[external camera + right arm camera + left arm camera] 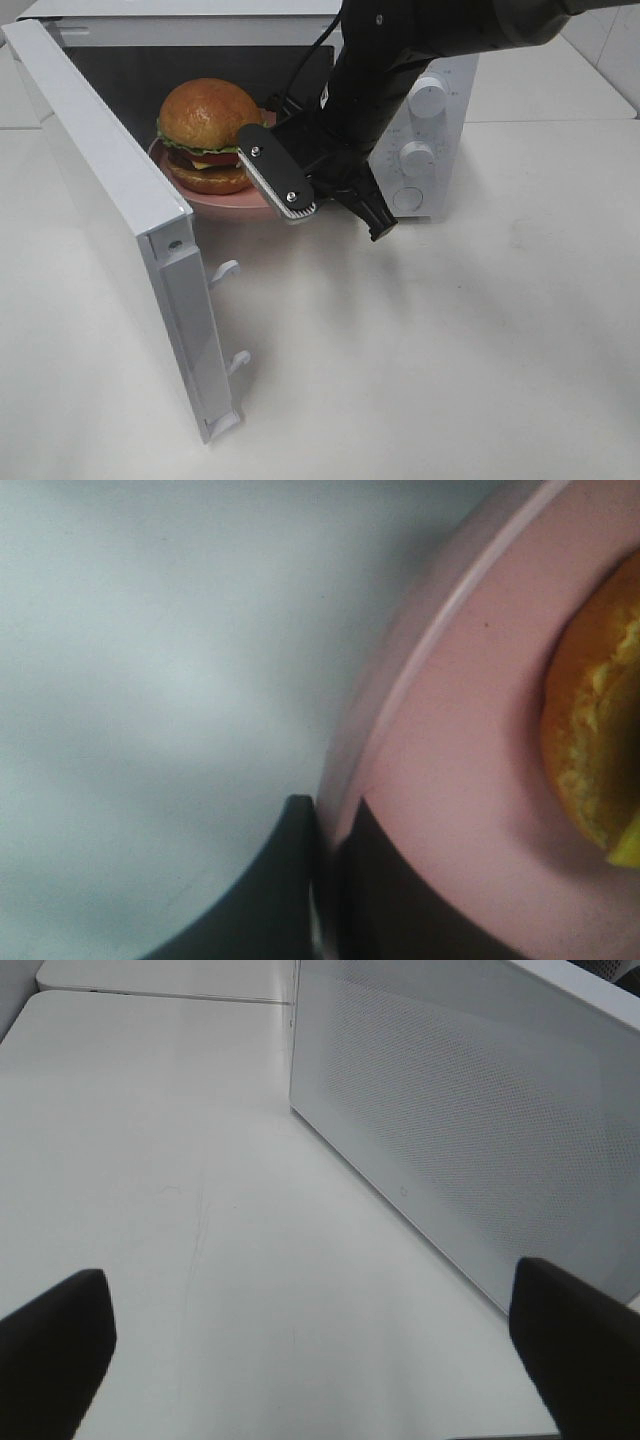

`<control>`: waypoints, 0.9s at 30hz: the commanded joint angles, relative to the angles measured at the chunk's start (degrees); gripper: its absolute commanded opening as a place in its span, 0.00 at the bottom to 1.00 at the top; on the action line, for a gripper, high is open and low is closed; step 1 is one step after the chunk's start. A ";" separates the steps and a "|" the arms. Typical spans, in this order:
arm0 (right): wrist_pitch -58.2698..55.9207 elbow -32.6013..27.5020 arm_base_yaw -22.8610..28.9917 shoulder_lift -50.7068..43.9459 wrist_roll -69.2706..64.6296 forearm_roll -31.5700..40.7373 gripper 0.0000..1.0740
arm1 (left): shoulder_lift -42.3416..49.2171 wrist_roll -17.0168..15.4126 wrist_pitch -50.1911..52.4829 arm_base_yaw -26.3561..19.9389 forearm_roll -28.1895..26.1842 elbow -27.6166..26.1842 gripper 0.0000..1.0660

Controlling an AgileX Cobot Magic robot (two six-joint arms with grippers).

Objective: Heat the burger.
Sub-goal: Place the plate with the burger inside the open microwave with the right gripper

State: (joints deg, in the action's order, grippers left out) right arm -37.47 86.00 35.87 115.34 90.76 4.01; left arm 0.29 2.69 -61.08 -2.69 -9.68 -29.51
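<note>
The robot's right gripper now pushes the pink plate point(225, 203), which lies flat and clear of the open door, until the plate's front rim is inside the microwave point(257, 72).
The burger point(208, 125) stands on a round pink plate point(238, 203) at the mouth of the open microwave point(432, 120). My right gripper point(298, 208) reaches in from the right and is shut on the plate's front rim. In the right wrist view its fingertips point(275, 900) pinch the pink rim point(470, 780), with the burger's bun edge point(600, 740) just beyond. My left gripper point(320, 1360) is open with nothing between its fingers point(55, 1340). It hovers over the bare table beside the door's dotted outer face point(480, 1130) and is out of the high view.
The microwave door point(120, 220) swings out to the left and front, with two latch hooks point(228, 270) on its edge. Two knobs point(430, 97) sit on the panel at the right. A white table point(450, 340) spreads in front.
</note>
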 commanded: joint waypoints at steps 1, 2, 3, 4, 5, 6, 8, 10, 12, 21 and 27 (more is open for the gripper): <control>2.41 2.46 0.00 0.00 -1.72 -0.74 0.00 | 0.86 0.00 -0.06 0.00 -0.57 0.00 0.94; 2.35 2.81 0.00 0.23 -2.01 -0.92 0.00 | 0.86 0.00 -0.06 0.00 -0.52 0.00 0.94; 2.35 3.84 0.00 0.86 -2.81 -1.43 0.00 | 0.86 0.00 -0.06 0.00 -0.52 0.00 0.94; 2.35 3.84 0.00 0.86 -2.81 -1.43 0.00 | 0.86 0.00 -0.06 0.00 -0.52 0.00 0.94; 2.29 4.93 0.23 1.60 -3.95 -2.69 0.00 | 0.86 0.00 -0.06 0.00 -0.52 0.00 0.94; 2.29 4.93 0.23 1.60 -3.95 -2.69 0.00 | 0.86 0.00 -0.06 0.00 -0.52 0.00 0.94; 2.12 6.76 0.63 2.86 -6.13 -4.53 0.00 | 0.86 0.00 -0.06 0.00 -0.52 0.00 0.94; 2.12 8.08 0.63 3.78 -7.33 -4.76 0.00 | 0.86 0.00 -0.06 0.00 -0.52 0.00 0.94; 2.12 8.59 0.63 4.18 -7.73 -4.76 0.00 | 0.86 0.00 -0.06 0.00 -0.52 0.00 0.94; 1.43 15.41 1.32 8.82 -13.06 -8.65 0.00 | 0.86 0.00 -0.11 0.00 -0.46 0.00 0.94; 1.15 18.62 1.32 11.34 -14.32 -8.71 0.00 | 0.86 0.00 -0.11 0.00 -0.34 0.00 0.94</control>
State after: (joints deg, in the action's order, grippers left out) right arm -38.85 103.59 36.90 127.20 77.12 -4.58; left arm 0.29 2.69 -61.08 -2.69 -9.68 -29.51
